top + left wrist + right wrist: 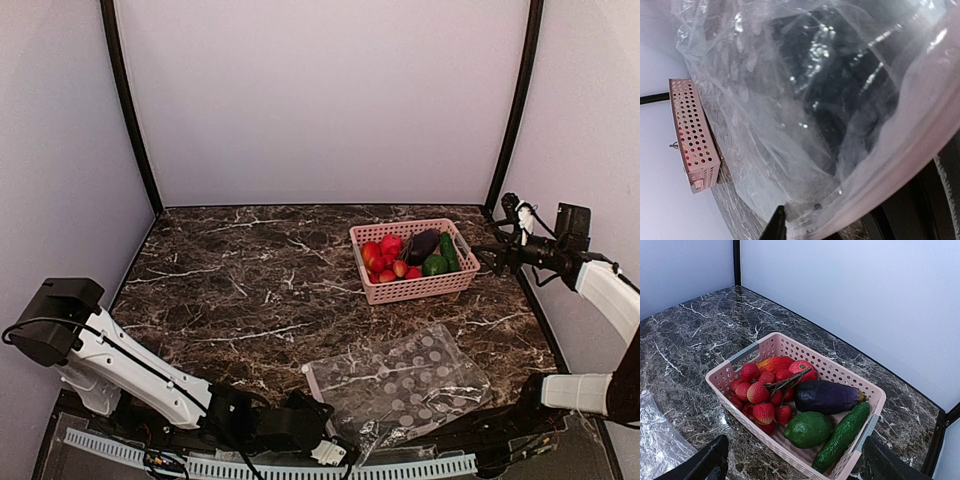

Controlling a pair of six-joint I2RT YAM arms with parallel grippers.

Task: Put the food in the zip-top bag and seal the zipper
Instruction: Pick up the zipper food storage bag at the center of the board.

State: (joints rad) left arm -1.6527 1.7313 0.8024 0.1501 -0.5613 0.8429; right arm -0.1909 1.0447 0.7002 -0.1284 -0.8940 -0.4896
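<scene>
The pink basket is sitting crosswise behind the flat zip-top bag (400, 385), so next my left gripper lifts the bag clear while my right gripper turns the basket's end (463, 250) to the front.
The zip-top bag (410, 385), clear with whitish dots, is held up near the table's front edge. It fills the left wrist view (790, 100), with its pale pink zipper (920, 150) curving across the right. My left gripper (335, 452) sits at the bag's near left corner. Only one dark finger (775, 225) shows, touching the plastic; the other is hidden. The food lies in the pink basket (765, 345): red berries (757, 392), a purple eggplant (827, 396), a green fruit (807, 429), a cucumber (842, 436) and an orange-red oval (774, 363). My right gripper (800, 470) hangs open beside the basket's right end.
The pink basket (412, 289) stands at the back right of the dark marble table (250, 280); it also shows side-on in the left wrist view (692, 135). Pale walls and black corner posts (130, 110) close the back and sides.
</scene>
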